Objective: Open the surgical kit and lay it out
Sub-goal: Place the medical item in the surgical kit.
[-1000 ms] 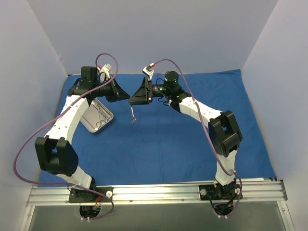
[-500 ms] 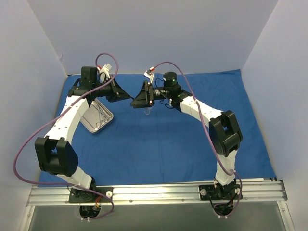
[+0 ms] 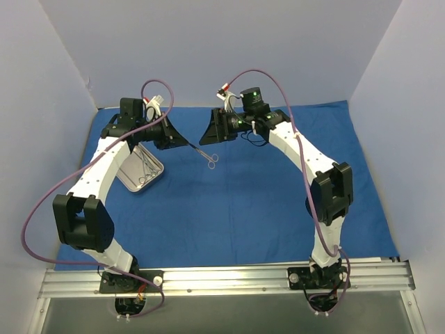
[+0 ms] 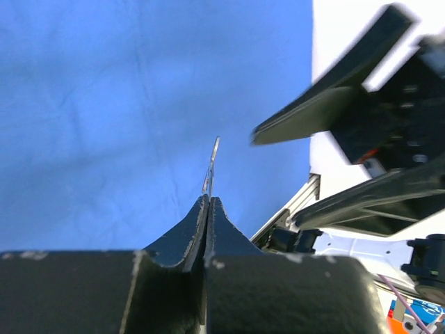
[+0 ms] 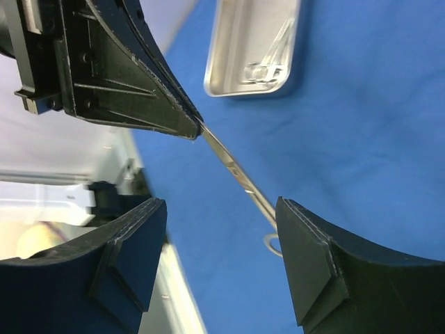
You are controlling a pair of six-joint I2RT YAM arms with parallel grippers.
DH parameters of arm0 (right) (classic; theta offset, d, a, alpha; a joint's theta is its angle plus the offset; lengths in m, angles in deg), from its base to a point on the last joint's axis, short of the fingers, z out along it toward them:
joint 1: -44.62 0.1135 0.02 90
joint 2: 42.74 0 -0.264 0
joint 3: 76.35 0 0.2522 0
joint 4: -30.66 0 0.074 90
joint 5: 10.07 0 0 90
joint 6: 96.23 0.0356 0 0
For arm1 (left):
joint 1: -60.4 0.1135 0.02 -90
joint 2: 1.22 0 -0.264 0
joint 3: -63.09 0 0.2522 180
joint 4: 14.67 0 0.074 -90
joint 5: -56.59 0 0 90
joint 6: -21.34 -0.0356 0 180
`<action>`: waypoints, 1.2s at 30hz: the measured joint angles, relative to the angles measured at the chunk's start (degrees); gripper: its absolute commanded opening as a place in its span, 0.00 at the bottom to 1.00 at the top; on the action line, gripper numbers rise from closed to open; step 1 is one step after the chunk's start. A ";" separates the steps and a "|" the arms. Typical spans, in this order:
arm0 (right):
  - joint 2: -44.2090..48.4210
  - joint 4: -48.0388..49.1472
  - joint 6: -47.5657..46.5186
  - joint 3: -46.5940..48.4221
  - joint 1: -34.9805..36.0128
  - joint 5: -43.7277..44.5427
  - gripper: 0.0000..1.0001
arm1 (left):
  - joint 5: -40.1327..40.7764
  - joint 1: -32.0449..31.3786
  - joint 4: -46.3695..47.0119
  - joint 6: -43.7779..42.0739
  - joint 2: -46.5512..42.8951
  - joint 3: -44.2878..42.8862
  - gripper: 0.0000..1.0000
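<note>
I need to center my right gripper around the instrument's middle (image 5: pixel 245 182) before my left gripper opens, because the held instrument's handle end (image 5: pixel 268 214) is slanting behind my right gripper's finger.
The royal-blue cloth (image 3: pixel 236 202) lies spread across the table. A shiny steel tray (image 3: pixel 141 172) sits on it at the left, with ring-handled instruments (image 5: pixel 268 62) inside. My left gripper (image 3: pixel 189 145) is shut on the tip of a thin steel instrument (image 3: pixel 206 155), which sticks out to the right above the cloth with its ring handles free. In the left wrist view the jaws (image 4: pixel 208 200) are pressed together on the instrument (image 4: pixel 213 163). My right gripper (image 5: pixel 219 205) stands open just beyond the handles. The instrument (image 5: pixel 240 181) lies beyond its fingertips without touching them.
Pale walls close in the table at the back and both sides. A metal rail (image 3: pixel 229 278) with both arm bases runs along the near edge. Purple cables (image 3: pixel 42 209) loop off the arms.
The instrument in my left gripper has swung from hanging downward to pointing right. My right arm has drawn back toward the far side, its jaws staying open.
</note>
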 measured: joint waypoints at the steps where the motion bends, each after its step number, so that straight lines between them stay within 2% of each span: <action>1: 0.00 -1.79 -1.79 1.09 -0.02 1.14 0.63 | 0.20 -0.07 -0.37 -0.31 0.20 -0.11 0.02; 6: -0.07 -9.31 -9.22 4.09 1.36 7.43 0.56 | 1.20 -0.70 -1.70 -0.92 1.16 -1.03 0.02; 14: -2.23 -15.67 -16.81 5.42 11.32 22.77 0.52 | 1.62 -1.90 -2.73 -0.90 1.99 -2.67 0.02; 18: -2.40 -16.52 -18.45 5.44 12.02 27.36 0.36 | 1.62 -1.88 -2.93 -0.72 1.99 -2.67 0.02; 24: -2.78 -16.74 -19.26 5.53 11.32 32.48 0.44 | 1.33 -1.90 -2.78 -0.44 1.99 -2.67 0.02; 33: -2.75 -16.90 -20.87 5.81 11.41 35.52 0.45 | 0.90 -1.90 -2.82 -0.13 2.10 -2.67 0.02; 36: -2.67 -17.68 -20.87 6.60 11.78 35.41 0.48 | 1.11 -1.90 -2.89 -0.20 2.58 -2.67 0.02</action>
